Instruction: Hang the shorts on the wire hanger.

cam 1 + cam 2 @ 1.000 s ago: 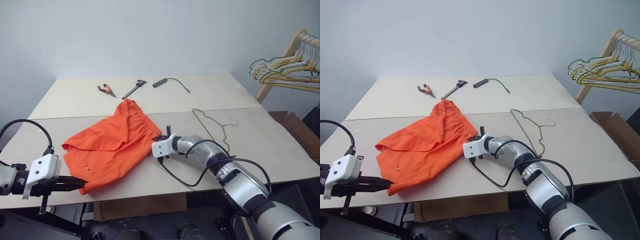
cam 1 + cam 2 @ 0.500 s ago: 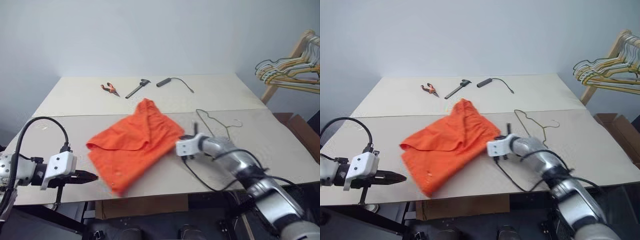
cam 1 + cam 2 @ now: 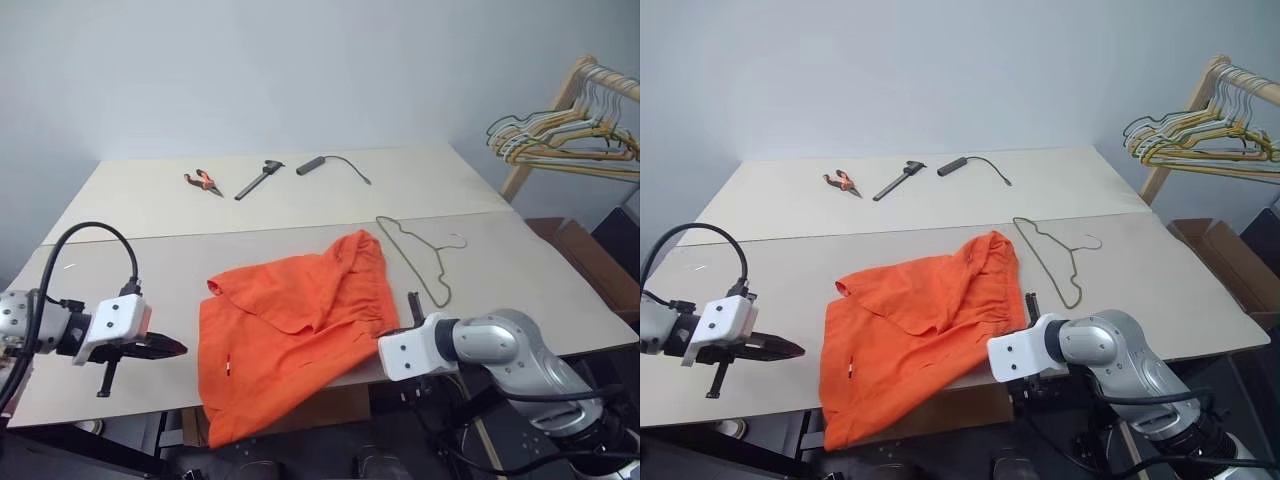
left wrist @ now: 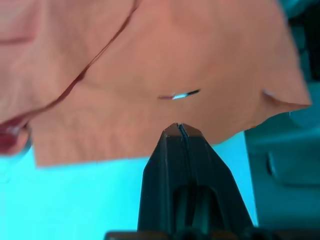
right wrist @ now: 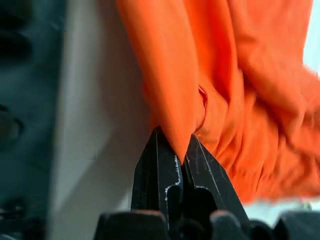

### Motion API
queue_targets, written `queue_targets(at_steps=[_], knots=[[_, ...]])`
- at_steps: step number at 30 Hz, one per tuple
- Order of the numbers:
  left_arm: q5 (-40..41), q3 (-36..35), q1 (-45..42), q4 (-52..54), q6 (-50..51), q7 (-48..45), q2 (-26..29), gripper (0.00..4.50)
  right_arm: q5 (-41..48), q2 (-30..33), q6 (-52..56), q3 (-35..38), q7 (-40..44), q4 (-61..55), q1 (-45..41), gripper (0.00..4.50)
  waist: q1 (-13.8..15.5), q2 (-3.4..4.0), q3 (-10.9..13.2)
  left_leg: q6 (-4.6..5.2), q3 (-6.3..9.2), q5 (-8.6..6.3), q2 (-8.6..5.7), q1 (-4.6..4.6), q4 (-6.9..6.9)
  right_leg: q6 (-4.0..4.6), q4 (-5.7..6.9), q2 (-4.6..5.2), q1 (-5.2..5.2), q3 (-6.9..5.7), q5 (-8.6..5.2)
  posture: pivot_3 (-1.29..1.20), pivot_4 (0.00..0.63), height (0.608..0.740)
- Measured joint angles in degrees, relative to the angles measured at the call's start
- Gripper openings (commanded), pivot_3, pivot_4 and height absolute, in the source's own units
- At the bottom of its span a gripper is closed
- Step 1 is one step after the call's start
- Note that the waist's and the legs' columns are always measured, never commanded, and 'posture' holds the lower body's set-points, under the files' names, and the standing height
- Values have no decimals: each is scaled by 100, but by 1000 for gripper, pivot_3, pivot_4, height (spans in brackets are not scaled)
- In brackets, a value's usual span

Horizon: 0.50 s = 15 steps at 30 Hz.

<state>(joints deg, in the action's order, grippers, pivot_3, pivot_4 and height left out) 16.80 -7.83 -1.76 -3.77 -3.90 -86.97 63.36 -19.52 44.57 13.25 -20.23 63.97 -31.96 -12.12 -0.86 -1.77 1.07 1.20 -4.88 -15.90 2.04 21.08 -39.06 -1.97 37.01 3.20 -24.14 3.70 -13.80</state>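
My left gripper should grab the drooping leg's corner (image 3: 218, 432) and help my right gripper lift and spread out the shorts, because the shorts lie crumpled (image 3: 350, 268) by the waistband.
The bright orange shorts (image 3: 300, 325) lie crumpled on the near table (image 3: 520, 290), one leg drooping over its front edge. My right gripper (image 3: 412, 300) is at the shorts' right side by the gathered waistband, shut on a fold of orange fabric (image 5: 175, 120), as the right wrist view shows. My left gripper (image 3: 178, 347) is shut and holds nothing. It points at the shorts' left hem, its tip (image 4: 178, 127) just short of the cloth near the small white mark (image 4: 180, 95). The wire hanger (image 3: 415, 255) lies flat on the table just right of the shorts, beyond my right gripper.
On the far table lie orange-handled pliers (image 3: 203, 181), a black tool (image 3: 255, 180) and a black handle with a cord (image 3: 325, 162). A wooden rack of many pale hangers (image 3: 560, 140) stands at the right, with a cardboard box (image 3: 590, 265) below it.
My right gripper has pulled back to the table's front edge, dragging the shorts with it, so one leg now hangs over the edge. My left gripper has edged slightly forward.
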Motion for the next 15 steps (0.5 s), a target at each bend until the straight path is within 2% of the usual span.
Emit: queue_targets(at_steps=[4, 8, 11, 15], knots=[[-55, -11, 214, 183, 29, 99, -21, 0, -104, -282, 174, -121, -178, 197, -304, 45, 3, -7, 0, -1, -3, 0, 1, 2, 0, 3, 1, 1, -5, 0, 0, 62, 0, 740], [175, 10, 670, 717, 65, 153, -337, 0, -241, -322, 93, -193, -365, 595, -452, 45, 32, -10, 2, -1, -5, -1, -4, 9, 0, 10, 0, 8, -9, -1, 4, 74, 0, 740], [701, -2, 1031, 1021, 431, -7, -436, 569, -285, -339, -66, -231, -499, 817, -477, 0, 47, -19, 4, -1, -3, 0, -2, 8, 0, 10, 2, 6, -8, -2, 4, 78, 0, 740], [924, -20, 1556, 1229, 555, -363, -359, 1817, -304, -380, -224, -334, -593, 1078, -491, 0, 54, -19, 4, -1, -2, 0, -2, 0, 0, 12, 3, 5, -3, -2, 1, 84, 0, 740]])
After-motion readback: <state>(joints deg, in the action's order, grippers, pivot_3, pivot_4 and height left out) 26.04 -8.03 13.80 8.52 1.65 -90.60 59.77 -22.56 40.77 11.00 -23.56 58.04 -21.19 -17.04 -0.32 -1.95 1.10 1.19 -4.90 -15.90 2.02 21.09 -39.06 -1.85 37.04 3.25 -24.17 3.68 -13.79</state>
